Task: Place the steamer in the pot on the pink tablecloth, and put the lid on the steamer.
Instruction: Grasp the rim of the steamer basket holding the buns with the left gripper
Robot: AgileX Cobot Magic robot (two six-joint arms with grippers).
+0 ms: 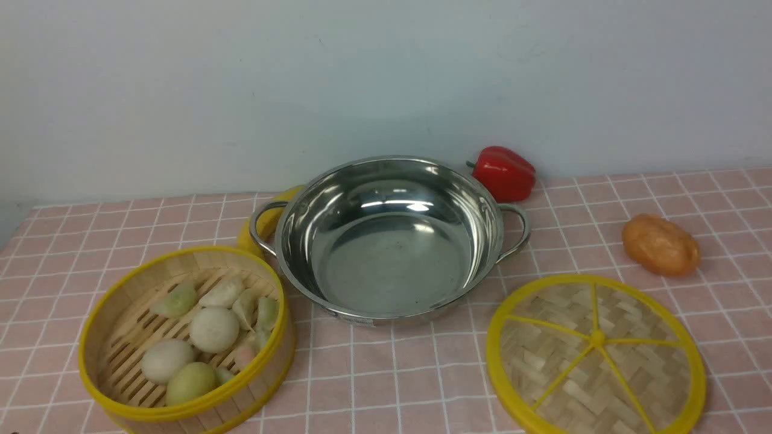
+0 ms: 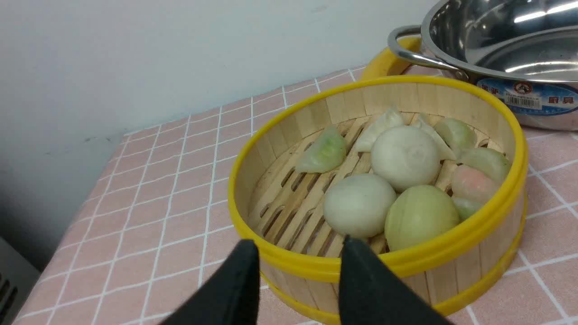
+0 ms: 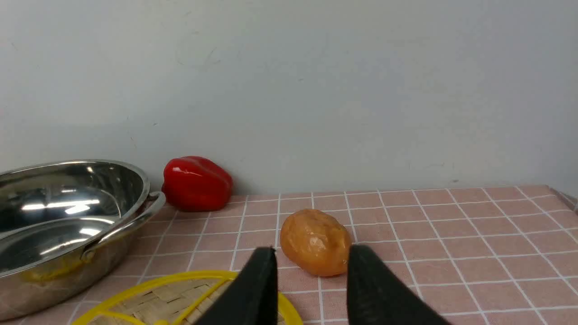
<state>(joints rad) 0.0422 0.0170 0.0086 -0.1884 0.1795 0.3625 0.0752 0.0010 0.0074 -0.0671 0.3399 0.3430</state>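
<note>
My gripper will bring a banana's hidden end into view behind the steamer point(image 1: 187, 339) when it lifts the steamer, because a yellow curve point(image 1: 253, 231) dips behind the steamer's rim by the pot's handle.
The steamer point(image 1: 181, 265), a bamboo basket with yellow rims holding white and pale green buns, stands on the pink tablecloth point(image 1: 392, 374) at the front left. The empty steel pot point(image 1: 392, 265) sits in the middle, just behind and right of it. The woven lid point(image 1: 594, 355) lies flat at the front right. Neither gripper shows in the front view. In the left wrist view my left gripper point(image 2: 298, 248) is open, its black fingers just short of the steamer's point(image 2: 406, 97) near rim, with the pot point(image 2: 496, 40) beyond. My right gripper point(image 3: 311, 249) is open over the lid's point(image 3: 180, 293) edge.
A red bell pepper point(image 1: 503, 173) lies against the wall behind the pot. An orange-brown lump point(image 1: 660, 244) sits at the right, straight ahead of my right gripper. A yellow banana point(image 1: 259, 226) pokes out behind the pot's left handle. The tablecloth's left edge drops off near the steamer.
</note>
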